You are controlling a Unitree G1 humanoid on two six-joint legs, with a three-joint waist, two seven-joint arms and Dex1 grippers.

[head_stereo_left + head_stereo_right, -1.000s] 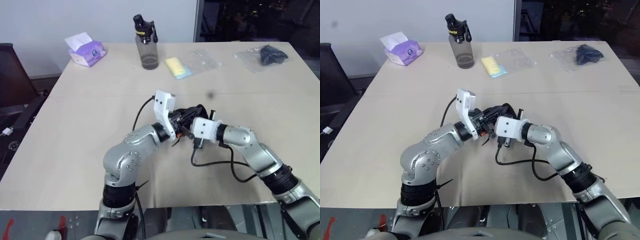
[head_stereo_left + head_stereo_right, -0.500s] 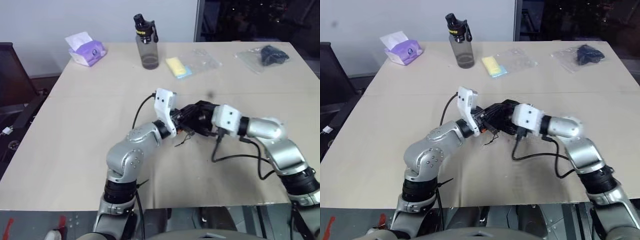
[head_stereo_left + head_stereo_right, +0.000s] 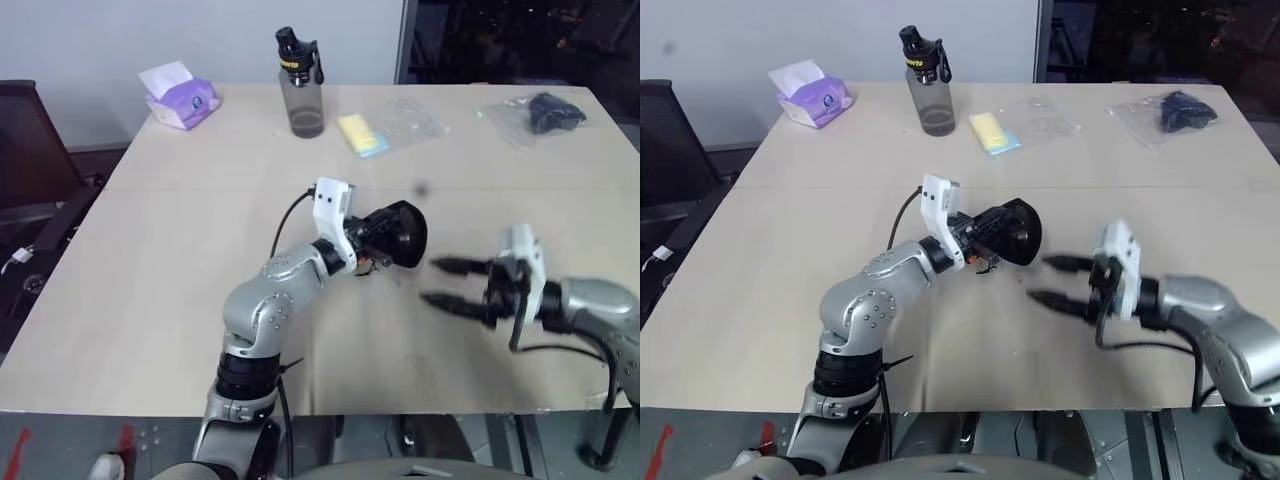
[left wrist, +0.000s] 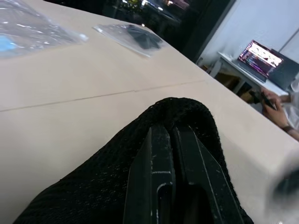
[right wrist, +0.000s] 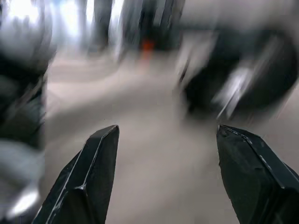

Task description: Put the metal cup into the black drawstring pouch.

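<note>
The black drawstring pouch shows a wide round bulge and shiny metal in its opening, so I should expect the metal cup to be inside the pouch my left gripper is holding.
My left gripper is shut on the black drawstring pouch, holding it just above the middle of the table. The pouch bulges into a round shape, and in the left wrist view its mesh fabric wraps around my two closed fingers. To the right of the pouch and apart from it, my right gripper stands open with nothing between its fingers, its tips pointing toward the pouch. In the right wrist view the pouch is a dark blur. The metal cup shows there as a bright blur inside the pouch's mouth.
At the far side stand a grey bottle with a black cap, a purple tissue pack, a yellow item in clear plastic and a dark item in a clear bag. A dark chair stands left of the table.
My right gripper has opened, let go at the pouch and drawn back to the right and toward the near edge. The pouch stays in my left gripper and now looks round.
</note>
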